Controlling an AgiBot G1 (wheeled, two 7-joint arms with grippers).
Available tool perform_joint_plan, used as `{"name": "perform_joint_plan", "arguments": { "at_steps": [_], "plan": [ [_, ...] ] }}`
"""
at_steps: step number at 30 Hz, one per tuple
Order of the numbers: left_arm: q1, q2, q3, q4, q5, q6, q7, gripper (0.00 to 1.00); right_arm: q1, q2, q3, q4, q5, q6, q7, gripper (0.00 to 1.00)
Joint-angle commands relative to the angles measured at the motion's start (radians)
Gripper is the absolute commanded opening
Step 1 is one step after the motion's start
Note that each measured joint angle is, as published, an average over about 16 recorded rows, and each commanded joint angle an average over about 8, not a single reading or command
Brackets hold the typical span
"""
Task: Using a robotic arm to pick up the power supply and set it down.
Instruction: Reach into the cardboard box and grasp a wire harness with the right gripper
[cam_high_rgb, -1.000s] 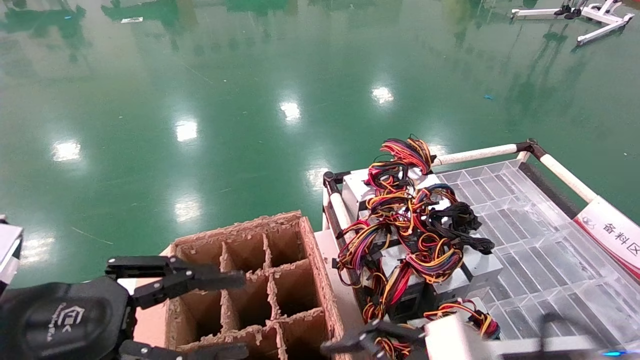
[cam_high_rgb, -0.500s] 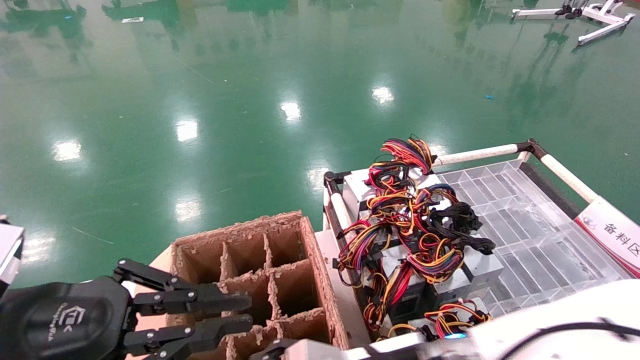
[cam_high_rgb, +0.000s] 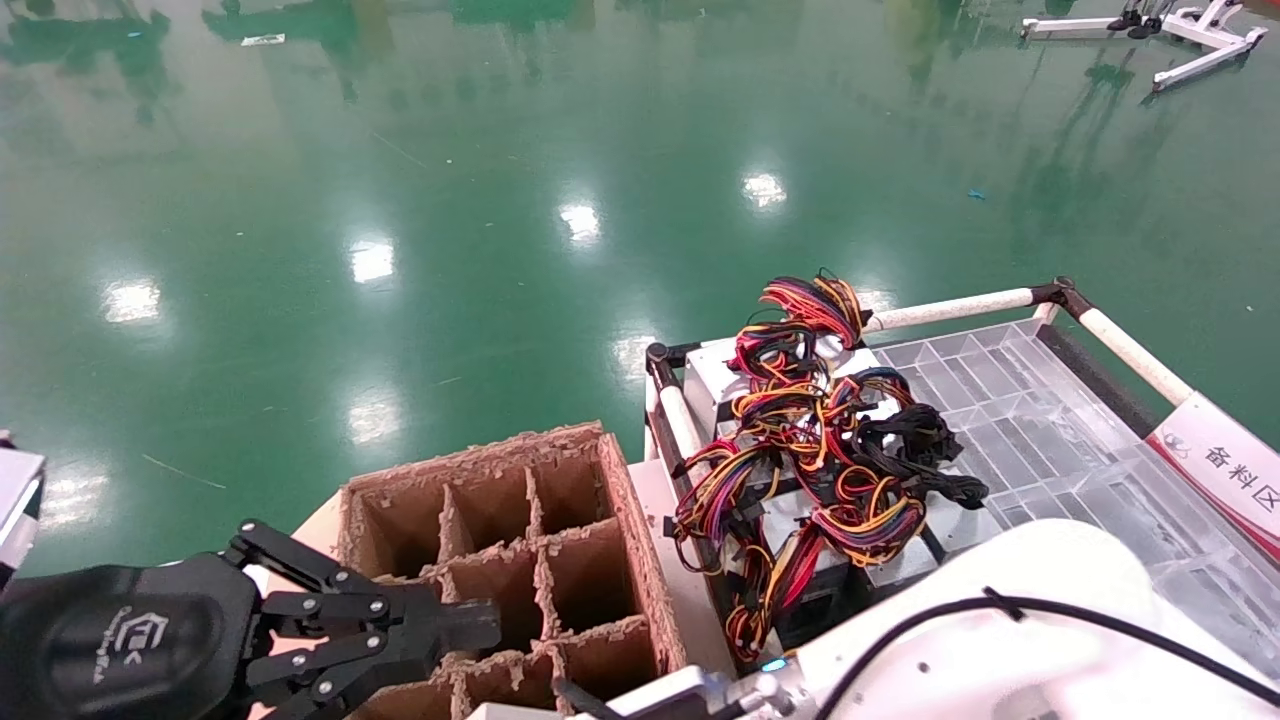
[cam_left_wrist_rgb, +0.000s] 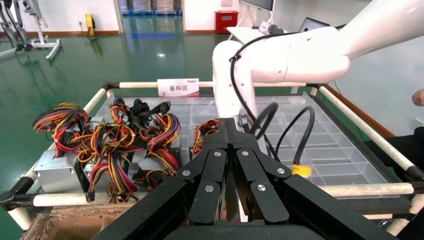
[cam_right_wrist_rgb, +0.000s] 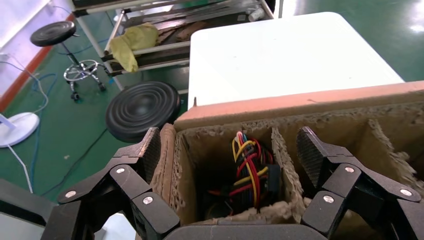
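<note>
Looped wires (cam_right_wrist_rgb: 251, 167) come up from the cell, so the hidden power supply (cam_right_wrist_rgb: 237, 204) will come out after them and hang below when I lift the wires.
In the right wrist view my right gripper (cam_right_wrist_rgb: 230, 152) is open, its fingers (cam_right_wrist_rgb: 150, 150) straddling one cell of the brown cardboard divider box (cam_right_wrist_rgb: 300, 107). A power supply (cam_right_wrist_rgb: 247, 170) sits down inside that cell, with only its red, yellow and black wires showing. Neither finger touches it. The head view has my right arm (cam_high_rgb: 1000, 620) reaching across the box's near edge, its gripper hidden there. My left gripper (cam_high_rgb: 480, 625) is shut and empty, level with the box's left side. Other power supplies (cam_high_rgb: 820, 470) lie piled on the cart.
The cardboard divider box (cam_high_rgb: 520, 560) has several open cells. The cart has a clear gridded tray (cam_high_rgb: 1060, 450), white rail tubes (cam_high_rgb: 950, 308) and a white-and-red sign (cam_high_rgb: 1230, 465). Green floor lies beyond. A black stool (cam_right_wrist_rgb: 142, 107) and a white table (cam_right_wrist_rgb: 285, 55) stand past the box.
My right arm swung left from the cart to over the cardboard box with its gripper open and empty, reaching for the power supply, which already rested in a cell. The left gripper went from open to shut.
</note>
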Motion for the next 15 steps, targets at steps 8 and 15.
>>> {"name": "perform_joint_plan", "arguments": {
  "at_steps": [8,15],
  "plan": [
    [0.0,0.0,0.001,0.0,0.0,0.0,0.0,0.31,0.028,-0.056,-0.027,-0.116,-0.023,-0.02,-0.041,0.0],
    [0.0,0.0,0.001,0.0,-0.001,0.0,0.001,0.39,0.035,-0.068,-0.036,-0.168,-0.031,-0.018,-0.06,0.0]
  ]
}}
